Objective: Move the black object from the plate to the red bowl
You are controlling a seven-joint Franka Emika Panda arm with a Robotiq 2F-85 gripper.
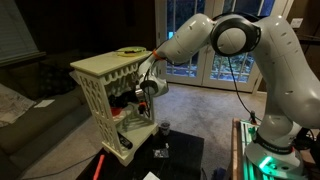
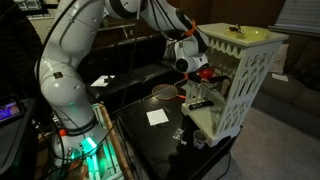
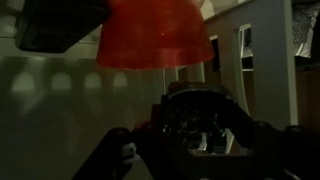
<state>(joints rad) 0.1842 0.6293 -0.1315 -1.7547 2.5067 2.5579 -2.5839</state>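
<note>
The black object is clear of the red bowl's rim (image 3: 180,64). My gripper should keep going across until the black object is above the bowl's middle (image 3: 155,58), and then let go.
My gripper (image 1: 138,100) reaches into the middle shelf of a cream lattice rack (image 1: 100,75), seen in both exterior views (image 2: 198,72). In the dim wrist view its fingers (image 3: 203,125) close round a small black lump, the black object (image 3: 200,105). The red bowl (image 3: 155,35) fills the view just ahead of the fingers. It also shows as a red patch inside the rack (image 2: 208,74) (image 1: 126,113). A badminton racket with an orange handle (image 2: 165,92) lies on the black table beside the rack, with nothing on it.
The rack's posts and shelf edges (image 2: 245,80) hem in the gripper. A round item (image 1: 130,50) sits on the rack top. A dark cup (image 1: 163,129) and a white paper (image 2: 156,117) are on the black table. A sofa (image 1: 25,100) stands behind.
</note>
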